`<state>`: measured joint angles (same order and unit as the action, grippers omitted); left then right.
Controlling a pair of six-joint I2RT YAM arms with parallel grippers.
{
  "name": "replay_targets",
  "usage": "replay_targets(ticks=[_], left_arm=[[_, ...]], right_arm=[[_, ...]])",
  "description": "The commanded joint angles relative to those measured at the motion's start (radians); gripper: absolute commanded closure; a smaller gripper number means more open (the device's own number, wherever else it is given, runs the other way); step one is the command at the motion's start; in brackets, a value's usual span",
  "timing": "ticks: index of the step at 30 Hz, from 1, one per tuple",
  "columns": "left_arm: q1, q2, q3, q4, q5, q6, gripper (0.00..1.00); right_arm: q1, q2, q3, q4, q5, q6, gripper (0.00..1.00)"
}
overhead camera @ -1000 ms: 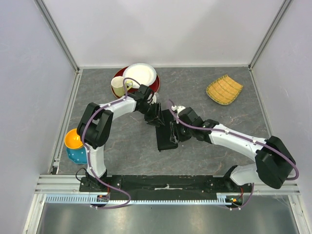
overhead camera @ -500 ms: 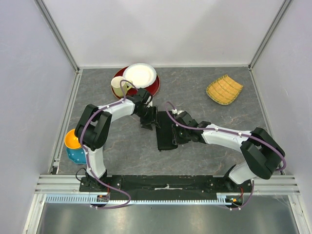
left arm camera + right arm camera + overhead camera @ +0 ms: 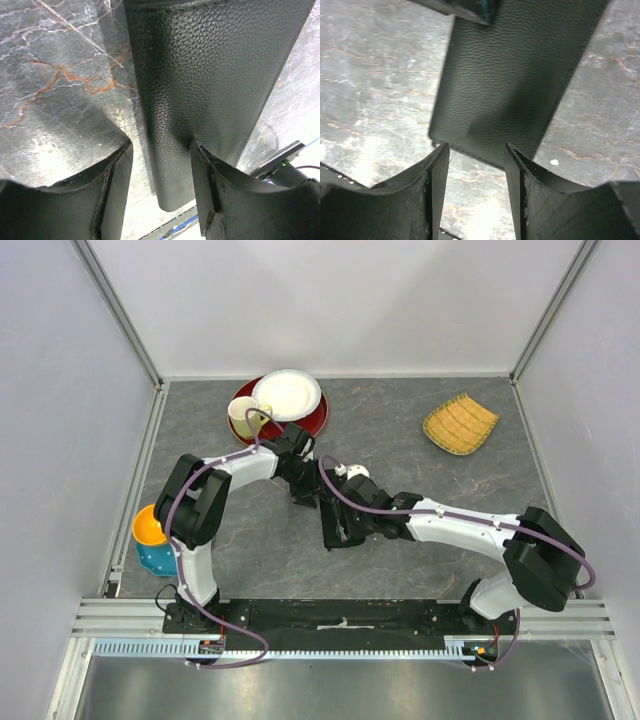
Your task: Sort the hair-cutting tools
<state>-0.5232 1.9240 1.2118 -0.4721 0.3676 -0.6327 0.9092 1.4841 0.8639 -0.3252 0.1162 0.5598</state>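
Note:
My right gripper is moving toward the black tab [image 3: 434, 144] that sticks out at the case's near corner [image 3: 434, 134], and it should keep going until its open fingers are on both sides of the tab, then close.
A flat black leather case [image 3: 338, 498] lies closed on the grey table between the two arms. No scissors or combs show in any view. My left gripper [image 3: 308, 494] is open at the case's far left edge. In the left wrist view [image 3: 160, 150] one finger [image 3: 220, 185] rests on the case [image 3: 210, 75] and the other stands over the bare table. My right gripper [image 3: 346, 530] is open and empty at the case's near end. In the right wrist view [image 3: 476, 150] the case [image 3: 510, 80] lies just ahead of its tips.
A red plate [image 3: 316, 418] with a white plate [image 3: 287, 393] on it and a cream cup [image 3: 243, 418] stand at the back. A yellow woven tray [image 3: 460, 423] lies back right. An orange bowl [image 3: 150, 525] sits on a blue plate at the left edge.
My right gripper has moved left and nearer along the case to its near end. My left gripper has shifted slightly nearer onto the case's left edge.

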Motion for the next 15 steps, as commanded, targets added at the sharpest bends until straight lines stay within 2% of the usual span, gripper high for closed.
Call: replay_targets(ticks=[1,8,11,15], left_arm=[[-0.021,0.059,-0.069,0.016,-0.088,-0.061,0.44],[-0.021,0.041,-0.098,0.029,-0.098,-0.067,0.45],[-0.021,0.04,-0.107,0.033,-0.099,-0.059,0.46],[-0.021,0.03,-0.126,0.052,-0.101,-0.051,0.46]], right_arm=[[0.072,-0.041,0.067,-0.081,0.091,0.06,0.46],[0.141,-0.012,-0.002,0.02,-0.035,0.221,0.48],[0.158,0.03,-0.009,0.063,-0.036,0.271,0.42],[0.16,0.071,-0.017,0.109,-0.039,0.316,0.42]])
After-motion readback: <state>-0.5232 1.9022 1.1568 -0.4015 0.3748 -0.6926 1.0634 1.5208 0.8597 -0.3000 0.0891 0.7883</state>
